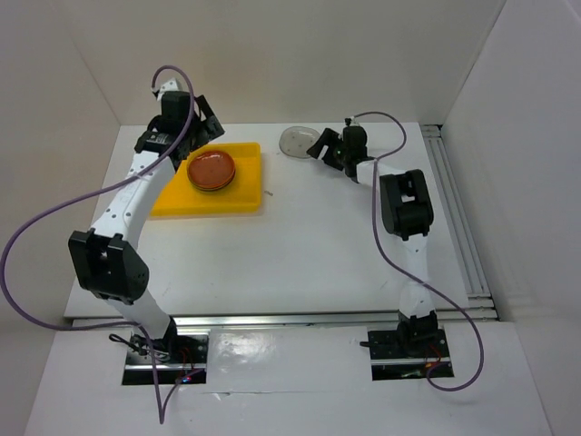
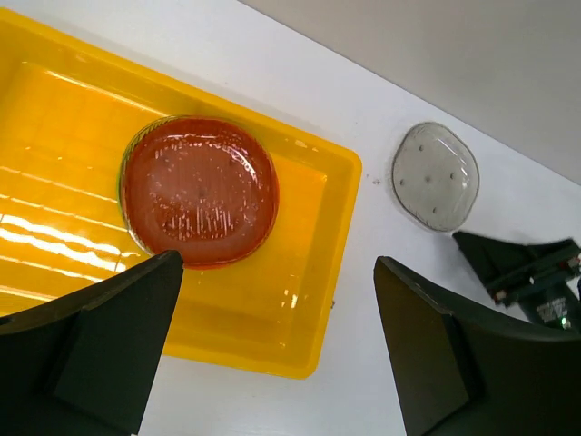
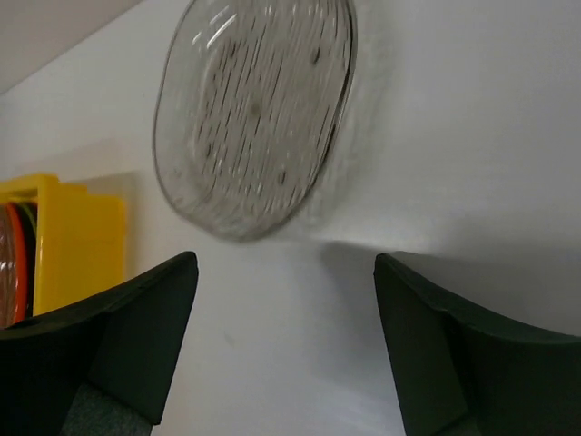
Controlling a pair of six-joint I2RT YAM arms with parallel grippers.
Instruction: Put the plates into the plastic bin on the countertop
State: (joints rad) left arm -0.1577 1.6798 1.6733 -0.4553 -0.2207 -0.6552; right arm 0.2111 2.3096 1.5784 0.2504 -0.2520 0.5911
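The clear plate is next to my right gripper, away from the bin, so my right gripper should pick it up and my left gripper should grab its bin-side edge.
The yellow plastic bin lies at the back left of the white countertop. It holds a stack of plates with an orange plate on top; a green edge shows under it in the left wrist view. One clear, see-through plate lies on the countertop right of the bin and shows in both wrist views. My left gripper is open and empty, above the bin's far right part. My right gripper is open and empty, just right of the clear plate, apart from it.
White walls close in the back and both sides. A metal rail runs along the right edge. The bin's corner and the right gripper's fingertip show in the opposite wrist views.
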